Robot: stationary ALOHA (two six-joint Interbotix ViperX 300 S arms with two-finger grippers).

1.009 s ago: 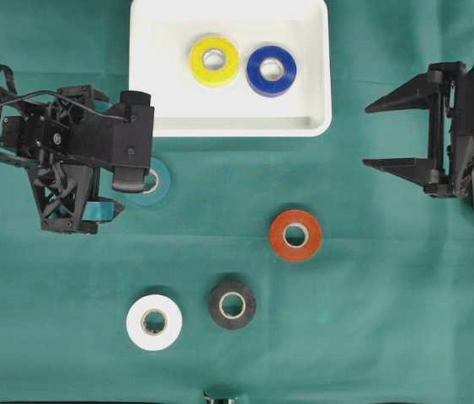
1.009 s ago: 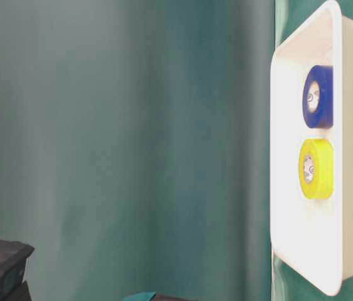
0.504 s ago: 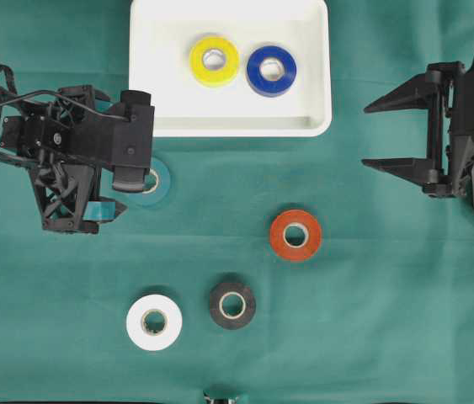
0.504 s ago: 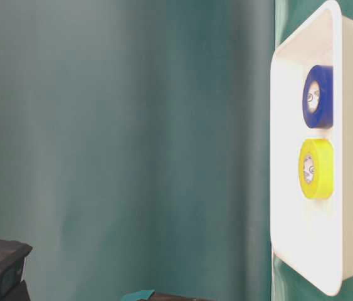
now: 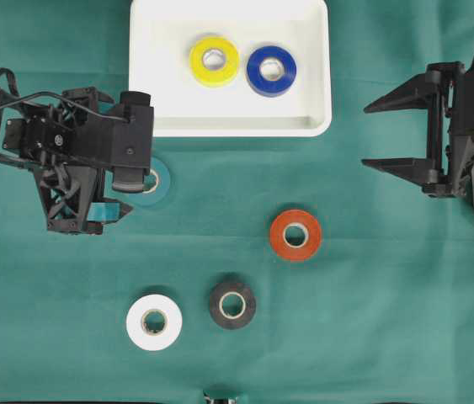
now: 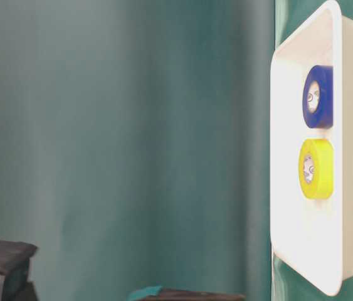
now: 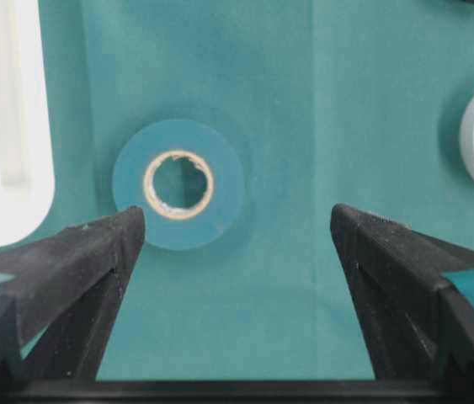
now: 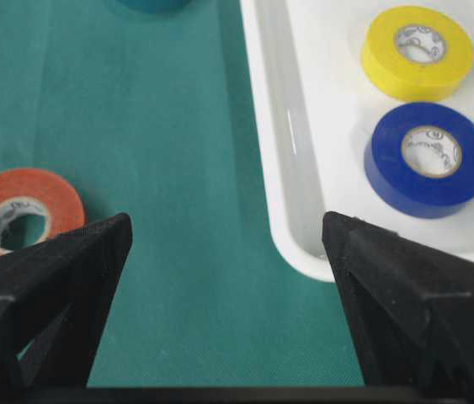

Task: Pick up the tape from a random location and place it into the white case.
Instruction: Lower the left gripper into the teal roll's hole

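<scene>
One finger faces the teal roll's hole (image 7: 181, 183) and the other is outside the roll's rim, so I should keep lowering my left gripper and close it on that rim (image 7: 228, 187).
The white case (image 5: 169, 93) lies at the back middle with a yellow roll (image 5: 214, 61) and a blue roll (image 5: 271, 71) lying flat in it. A teal tape roll (image 7: 179, 195) lies flat on the cloth just in front of the case's left corner. In the overhead view my left arm partly covers the teal roll (image 5: 157, 183). My left gripper (image 7: 237, 220) hangs open above the cloth, and the roll sits ahead of its left fingertip, not between the fingers. My right gripper (image 5: 366, 135) stands open and empty at the far right.
On the green cloth lie a red roll (image 5: 295, 235), a black roll (image 5: 232, 305) and a white roll (image 5: 154, 322). The right wrist view shows the case's near corner (image 8: 304, 252) and the red roll (image 8: 22, 210).
My left gripper has shifted slightly over the teal roll. The right arm and all rolls are where they were.
</scene>
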